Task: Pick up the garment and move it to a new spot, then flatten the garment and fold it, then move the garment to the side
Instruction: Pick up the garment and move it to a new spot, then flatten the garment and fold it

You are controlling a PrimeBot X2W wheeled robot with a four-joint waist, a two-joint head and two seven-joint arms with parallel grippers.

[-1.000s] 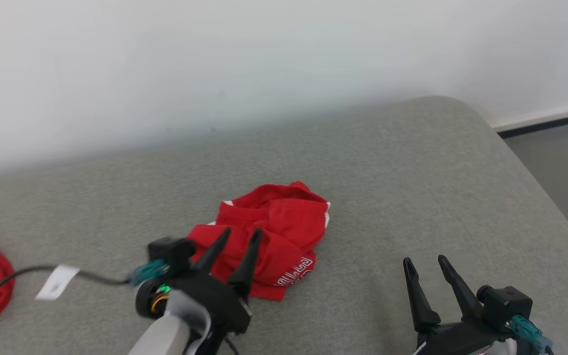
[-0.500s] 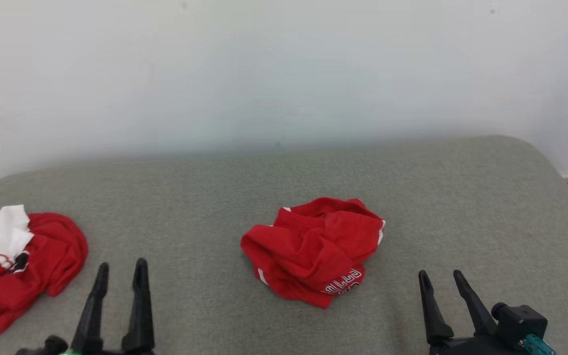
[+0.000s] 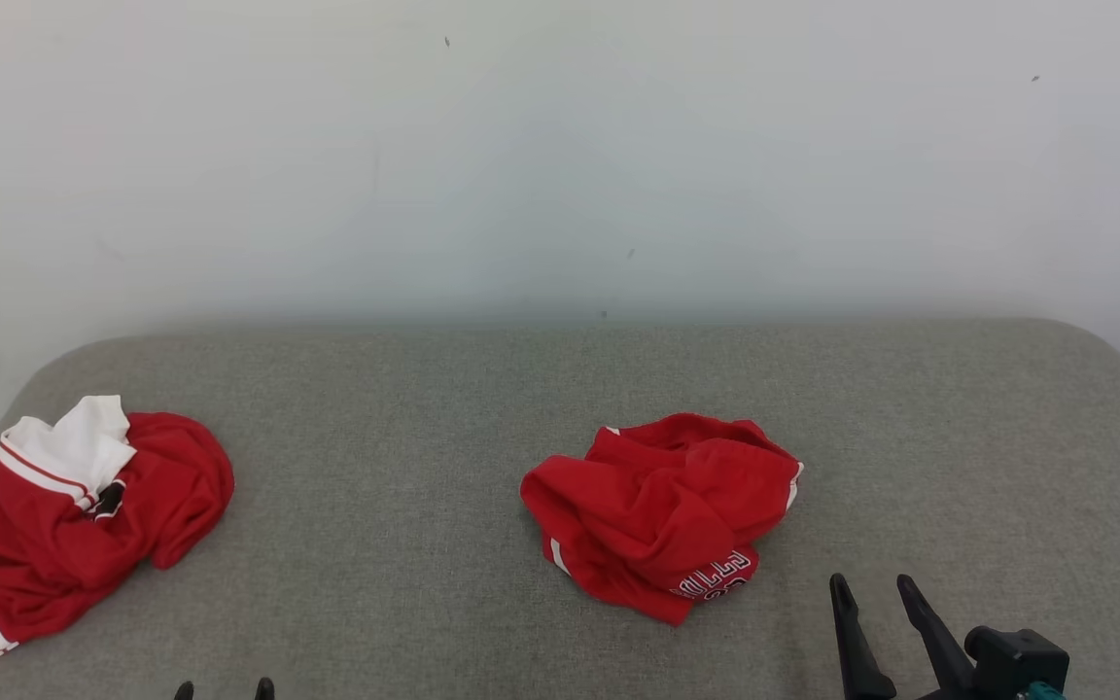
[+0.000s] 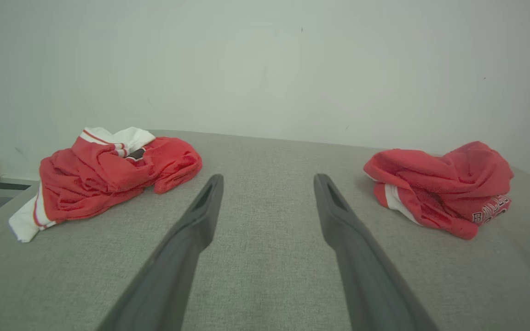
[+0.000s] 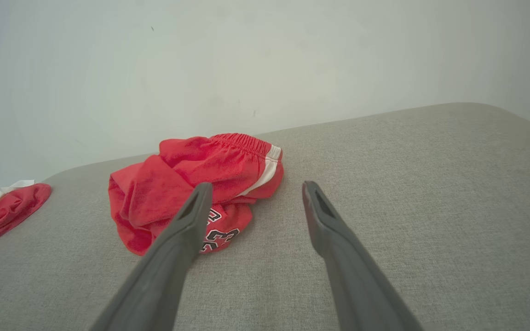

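I see a gathered waistband (image 5: 244,143) that meets a white band, so the red garment (image 3: 663,513) will drop open into a pair of shorts when I pick it up.
A crumpled red garment (image 3: 662,510) with white trim and white lettering lies in a heap at the middle of the grey padded surface (image 3: 404,408); it also appears in the left wrist view (image 4: 440,188) and the right wrist view (image 5: 196,184). My left gripper (image 3: 224,688) is open at the bottom edge, just its fingertips in view, well to the left of the heap and apart from it. The left wrist view has the same gripper (image 4: 268,177) with nothing between its fingers. My right gripper (image 3: 870,581) stands open and empty just right of the heap, low over the surface (image 5: 256,185).
A second crumpled garment (image 3: 84,515), red with white panels, lies near the surface's left edge. A pale wall (image 3: 560,156) rises directly behind the surface. The surface's rounded corners fall away at far left and far right.
The head camera has turned and lifted, bringing the left-hand garment into view. My left gripper, which was over the middle heap, has drawn back to the bottom edge. The right gripper has barely moved.
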